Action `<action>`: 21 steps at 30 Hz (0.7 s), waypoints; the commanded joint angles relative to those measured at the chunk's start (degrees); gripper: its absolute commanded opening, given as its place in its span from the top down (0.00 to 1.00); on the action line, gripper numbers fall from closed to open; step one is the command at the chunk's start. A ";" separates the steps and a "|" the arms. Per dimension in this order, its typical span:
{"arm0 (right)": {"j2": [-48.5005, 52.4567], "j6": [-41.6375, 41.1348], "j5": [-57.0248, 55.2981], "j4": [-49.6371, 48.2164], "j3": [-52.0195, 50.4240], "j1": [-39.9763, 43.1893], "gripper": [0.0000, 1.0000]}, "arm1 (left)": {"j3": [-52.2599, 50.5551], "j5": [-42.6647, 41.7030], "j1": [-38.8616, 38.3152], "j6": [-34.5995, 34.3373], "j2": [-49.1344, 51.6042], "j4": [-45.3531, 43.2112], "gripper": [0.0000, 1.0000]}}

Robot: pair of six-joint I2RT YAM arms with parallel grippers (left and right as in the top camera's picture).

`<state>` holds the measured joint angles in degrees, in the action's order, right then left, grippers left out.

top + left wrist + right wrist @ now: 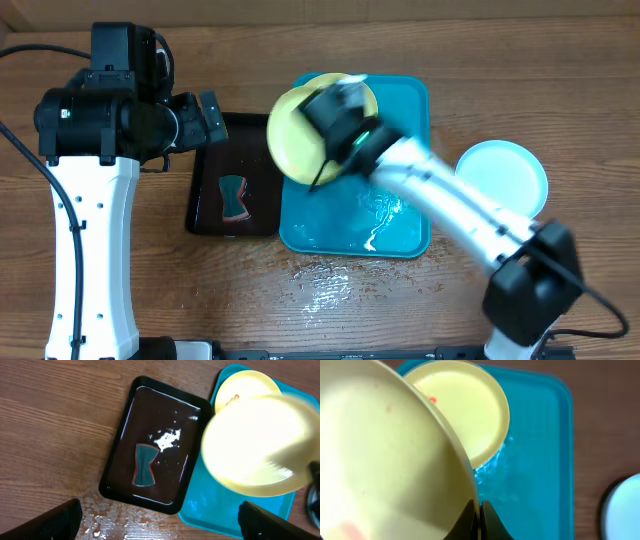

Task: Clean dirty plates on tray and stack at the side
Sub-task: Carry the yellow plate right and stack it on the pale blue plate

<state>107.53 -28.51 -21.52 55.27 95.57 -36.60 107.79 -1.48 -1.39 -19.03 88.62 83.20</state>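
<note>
My right gripper is holding the yellow-green plate [462,457] by its rim and the light teal plate [502,180] is uncovered, so I should keep carrying until I am above the light teal plate, then let go.
My right gripper [479,510] is shut on the rim of a yellow-green plate [380,460], holding it tilted above the turquoise tray [400,220]. From overhead the held plate [290,140] hangs over the tray's back left part. Partly hidden under it, a second yellow-green plate [465,415] lies flat at the back of the tray and carries a small red sauce mark. A light teal plate [505,175] rests on the table to the right of the tray. My left gripper [160,527] stands open, empty, above the black tray [107,487].
The black tray [205,210] sits left of the turquoise tray and holds a teal sponge [235,198]. Water drops are spread on the wood in front of both trays. The turquoise tray's floor [225,505] is wet.
</note>
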 commanded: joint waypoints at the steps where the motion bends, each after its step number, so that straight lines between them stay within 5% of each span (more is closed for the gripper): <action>1: -3.98 -1.27 23.39 2.47 5.29 10.21 0.96 | 0.59 0.42 -0.04 1.27 0.33 0.15 0.00; 12: -5.29 2.49 26.12 18.51 0.00 44.44 0.96 | 0.59 0.42 -0.04 1.27 0.33 0.15 0.00; 21: -5.29 3.23 25.68 10.19 -20.90 57.48 0.96 | 0.59 0.42 -0.04 1.27 0.33 0.15 0.00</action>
<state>103.77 -25.91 2.92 67.72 78.72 18.98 107.79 -1.48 -1.39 -19.03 88.62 83.20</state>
